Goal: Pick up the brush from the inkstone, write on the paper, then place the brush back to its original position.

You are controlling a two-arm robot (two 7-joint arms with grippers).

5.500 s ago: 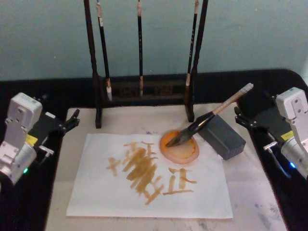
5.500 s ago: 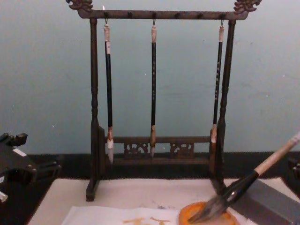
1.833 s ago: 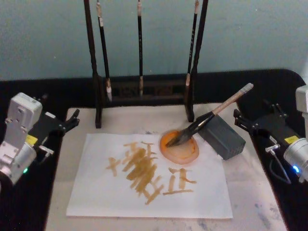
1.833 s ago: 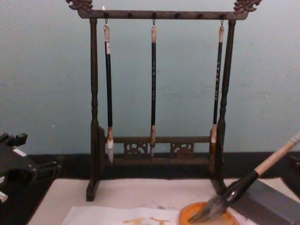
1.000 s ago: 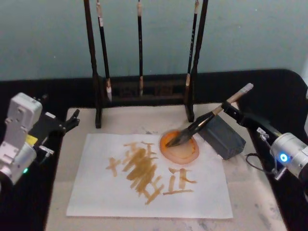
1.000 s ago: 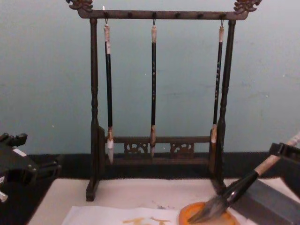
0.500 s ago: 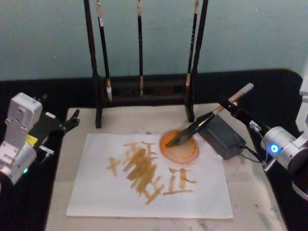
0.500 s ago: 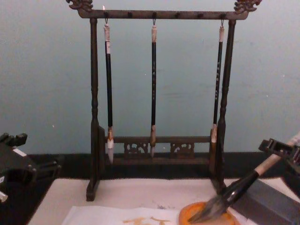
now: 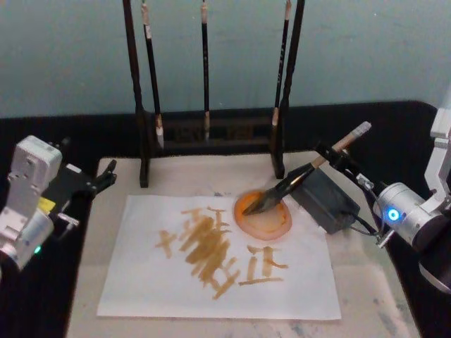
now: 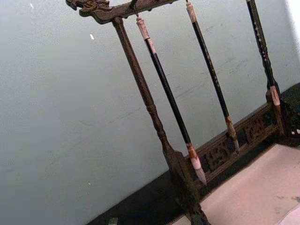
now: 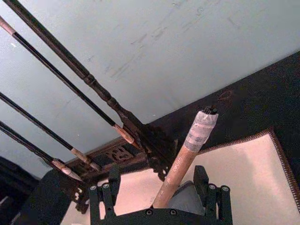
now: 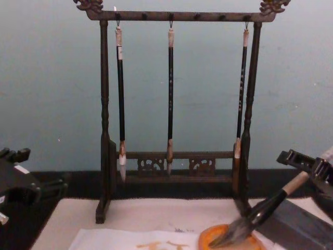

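Note:
My gripper will bring up an orange-yellow tip on the dark bristles (image 12: 235, 233) when it lifts the brush, because the bristles sit in the orange dish and there are orange-yellow strokes (image 12: 160, 245) on the paper.
The brush (image 9: 303, 174) lies slanted, its pale handle propped on the dark grey inkstone (image 9: 325, 201) and its dark bristles in an orange dish (image 9: 271, 224). My right gripper (image 9: 331, 156) is open, with one finger on each side of the upper handle, not closed on it. In the right wrist view the handle (image 11: 182, 161) rises between the spread fingers (image 11: 108, 193). In the chest view the right gripper (image 12: 307, 165) hovers over the brush (image 12: 270, 205). The paper (image 9: 155, 285) bears orange-yellow strokes. My left gripper (image 9: 104, 177) is parked open at the left edge.
A dark wooden stand (image 9: 211, 134) with three thin hanging brushes (image 12: 169, 88) rises behind the paper. A beige felt mat (image 9: 366, 282) lies under the paper on a black table. The stand's right post is close behind the brush handle.
My right gripper has come in from the right edge and now straddles the brush handle. The brush and the left arm have not moved.

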